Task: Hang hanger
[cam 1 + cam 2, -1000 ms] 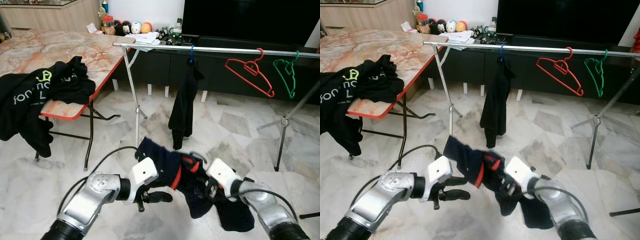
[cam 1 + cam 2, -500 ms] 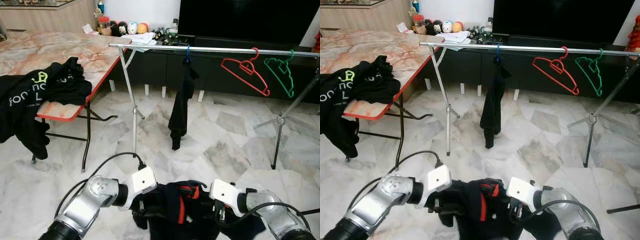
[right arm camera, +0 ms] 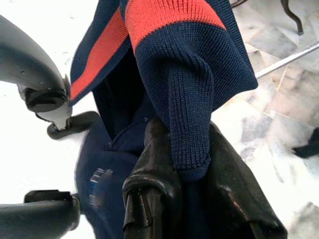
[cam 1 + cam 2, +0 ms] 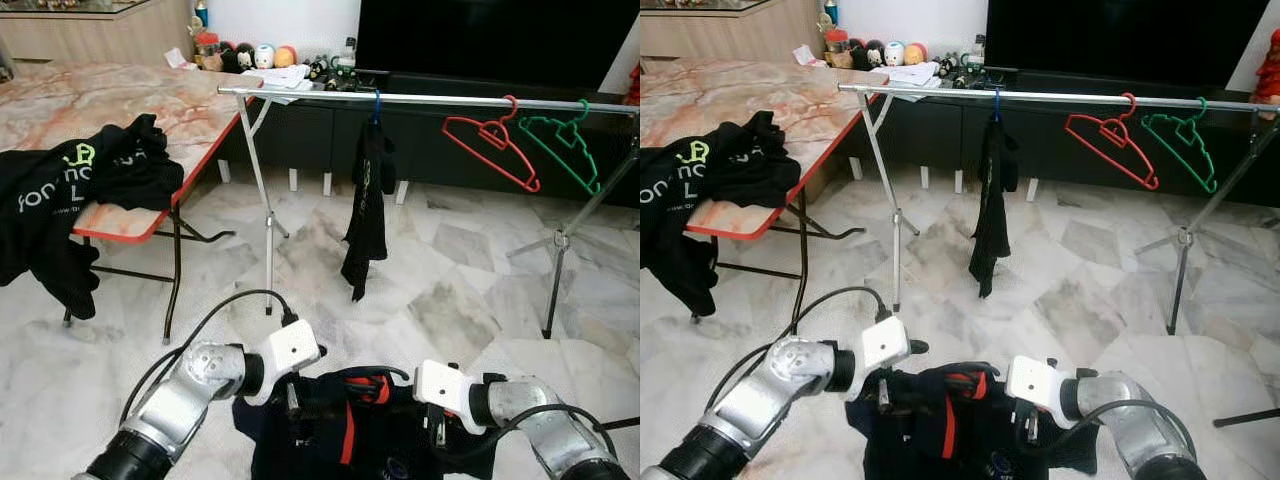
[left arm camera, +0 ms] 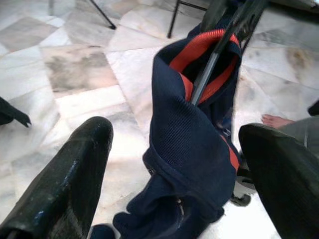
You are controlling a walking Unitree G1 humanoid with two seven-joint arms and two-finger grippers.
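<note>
I expect the navy shirt (image 4: pixel 375 432) to hang down and bring the hanger along when I carry it, because the dark hanger bar (image 5: pixel 214 63) goes through the red collar.
A navy shirt (image 4: pixel 350 430) with a red collar hangs low in front of me, between both arms. A dark hanger bar (image 5: pixel 209 64) runs through its red collar (image 5: pixel 199 47). My right gripper (image 3: pixel 187 189) is shut on the navy knit fabric at the collar. My left gripper (image 5: pixel 174 174) is open, with its fingers (image 5: pixel 65 184) spread wide on either side of the shirt. Beyond stands a metal clothes rail (image 4: pixel 440 98).
On the rail hang a black garment (image 4: pixel 366 215) on a blue hanger, a red hanger (image 4: pixel 492 142) and a green hanger (image 4: pixel 560 145). A marble-topped folding table (image 4: pixel 130 95) at the left carries black shirts (image 4: pixel 70 190). A dark TV cabinet stands behind the rail.
The navy shirt has dropped from mid-height to low between the grippers and now hangs spread out. The left gripper has stayed open. The black garment on the rail swings slightly.
</note>
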